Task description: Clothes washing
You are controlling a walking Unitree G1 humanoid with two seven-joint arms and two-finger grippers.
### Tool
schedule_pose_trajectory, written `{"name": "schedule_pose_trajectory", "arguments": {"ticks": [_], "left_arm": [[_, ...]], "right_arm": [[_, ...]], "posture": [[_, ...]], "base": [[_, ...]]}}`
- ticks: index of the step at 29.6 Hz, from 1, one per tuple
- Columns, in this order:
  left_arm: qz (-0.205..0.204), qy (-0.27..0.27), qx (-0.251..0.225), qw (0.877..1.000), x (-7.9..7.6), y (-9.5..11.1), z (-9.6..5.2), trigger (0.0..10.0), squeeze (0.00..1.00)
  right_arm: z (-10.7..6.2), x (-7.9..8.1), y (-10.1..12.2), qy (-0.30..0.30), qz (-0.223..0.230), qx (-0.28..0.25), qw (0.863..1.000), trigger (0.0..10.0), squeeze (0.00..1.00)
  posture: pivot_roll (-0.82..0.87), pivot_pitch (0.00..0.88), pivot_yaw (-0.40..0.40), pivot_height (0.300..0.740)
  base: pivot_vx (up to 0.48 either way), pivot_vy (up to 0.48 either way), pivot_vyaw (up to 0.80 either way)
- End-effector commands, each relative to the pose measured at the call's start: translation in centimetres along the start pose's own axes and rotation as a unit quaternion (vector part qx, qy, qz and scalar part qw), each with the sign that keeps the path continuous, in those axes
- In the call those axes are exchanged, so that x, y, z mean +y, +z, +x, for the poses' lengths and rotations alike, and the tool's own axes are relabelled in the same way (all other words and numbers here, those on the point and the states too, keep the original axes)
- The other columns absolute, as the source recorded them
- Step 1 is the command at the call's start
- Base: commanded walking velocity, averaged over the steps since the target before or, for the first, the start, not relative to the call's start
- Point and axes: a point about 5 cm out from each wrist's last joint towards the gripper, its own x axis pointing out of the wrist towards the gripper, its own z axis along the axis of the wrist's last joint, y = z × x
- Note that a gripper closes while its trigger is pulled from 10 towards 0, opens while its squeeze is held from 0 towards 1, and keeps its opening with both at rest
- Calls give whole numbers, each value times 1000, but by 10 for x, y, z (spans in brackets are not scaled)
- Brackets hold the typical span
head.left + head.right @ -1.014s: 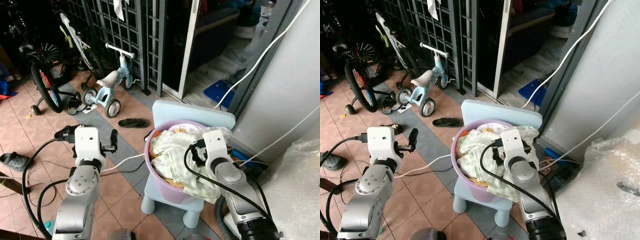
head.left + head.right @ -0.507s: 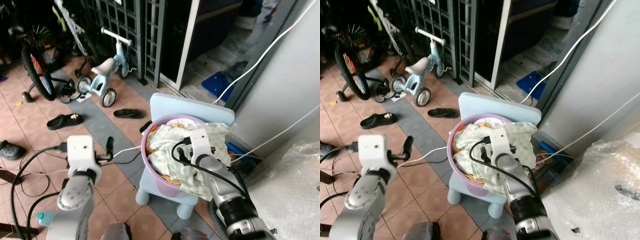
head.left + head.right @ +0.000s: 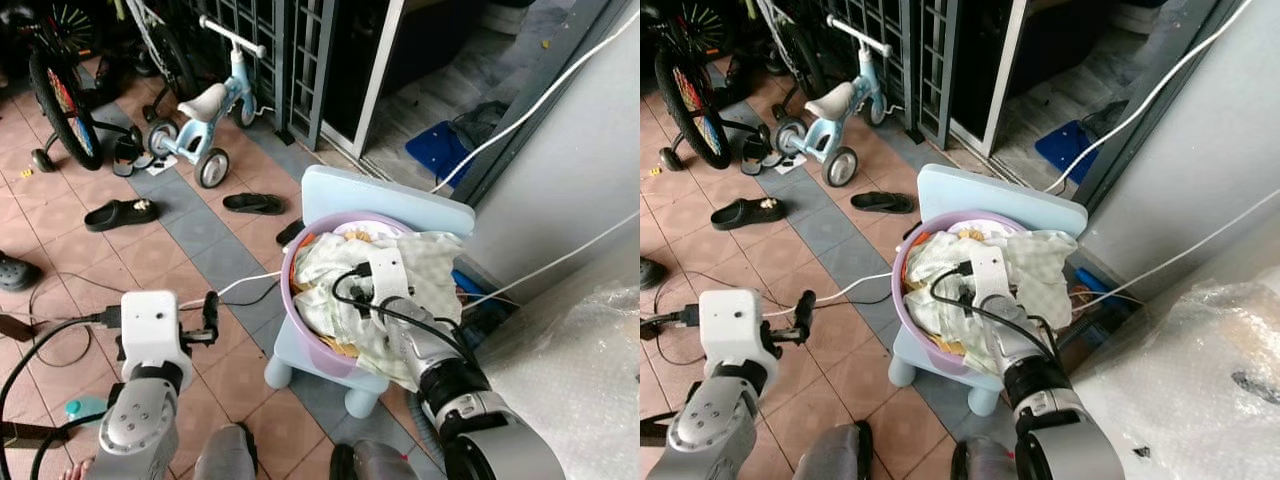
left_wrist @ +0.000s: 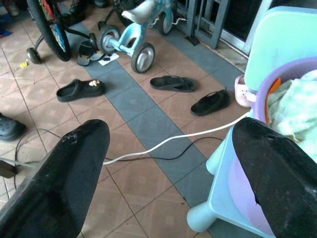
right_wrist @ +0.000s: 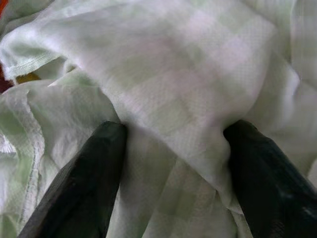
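Note:
A yellow edge [image 3: 342, 347] sticks out at the purple basin's rim, so more yellow cloth should show underneath when I lift the green cloth [image 3: 330, 262].
A purple basin [image 3: 288, 292] heaped with pale green checked cloth [image 3: 325, 268] stands on a small light-blue chair [image 3: 385, 205]. My right gripper [image 5: 173, 134] is down in the basin, its two black fingers [image 5: 94, 168] closing on a fold of the cloth that bulges between them. Its white wrist box [image 3: 386, 280] sits over the middle of the heap. My left gripper [image 4: 171, 134] is open and holds nothing, hanging over the tiled floor to the left of the chair, with one finger [image 3: 210, 312] pointing towards the basin.
A white cable [image 3: 240, 288] runs across the tiles to the chair. Sandals [image 3: 118, 213] and a slipper [image 3: 252, 203] lie on the floor. A child's balance bike [image 3: 215, 105] and a bicycle [image 3: 55, 95] stand by the metal grille. A wall and bubble wrap [image 3: 585, 380] close off the right.
The camera has risen and tilted down. My right gripper has pushed farther into the cloth heap. My left arm has dropped lower and nearer to me.

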Motion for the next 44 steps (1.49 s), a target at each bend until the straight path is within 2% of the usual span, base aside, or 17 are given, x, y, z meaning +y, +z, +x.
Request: {"name": "schedule_pose_trajectory", "arguments": {"ticks": [1,18,22,26,29,30,32,33,36,37,38,40,44], "left_arm": [[4,9,-2,1000,3,2,-2,10000,0],[1,19,-9,1000,0,3,6,10000,0],[2,29,-11,1000,-3,2,13,10000,0],[-3,31,-15,999,-6,4,20,10000,0],[-9,29,-18,999,-10,4,25,10000,0],[-15,32,-21,999,-11,4,30,10000,0],[-17,33,-23,999,-11,4,33,10000,0],[-20,38,-23,999,-10,2,38,10000,0],[-23,38,-26,999,-10,0,43,10000,0],[-24,37,-27,999,-11,-1,47,10000,0],[-24,37,-27,999,-11,-1,47,10000,0],[-27,29,-34,999,-18,2,56,10000,0],[-26,10,-63,998,-26,14,70,10000,0]], "right_arm": [[1,-6,-16,-12,25,34,999,0,0],[5,-8,-6,0,77,23,997,0,0],[7,-10,1,4,83,15,996,0,0],[7,-14,-2,0,89,20,996,0,0],[7,-20,-6,-6,113,26,993,0,0],[7,-24,2,-3,131,8,991,0,0],[7,-26,10,-1,139,-13,990,0,0],[6,-27,24,11,137,-54,989,0,0],[2,-29,37,19,129,-98,987,0,0],[-3,-31,45,30,130,-141,981,0,0],[-3,-31,45,30,130,-141,981,0,0],[-18,-33,54,39,103,-205,973,0,0],[-49,-36,69,37,98,-313,944,0,0]], "posture": [[136,185,-116,740],[127,139,-140,740],[110,106,-148,740],[100,91,-149,740],[87,64,-148,740],[73,39,-144,740],[67,26,-141,740],[48,0,-131,740],[34,0,-121,740],[13,0,-109,740],[13,0,-109,740],[-4,0,-86,740],[-40,0,-55,740]], "base": [[0,0,0],[0,0,0],[0,0,0],[0,0,0],[0,0,0],[0,0,0],[0,0,0],[0,0,0],[0,0,0],[0,0,0],[0,0,0],[0,0,0],[0,0,0]]}}
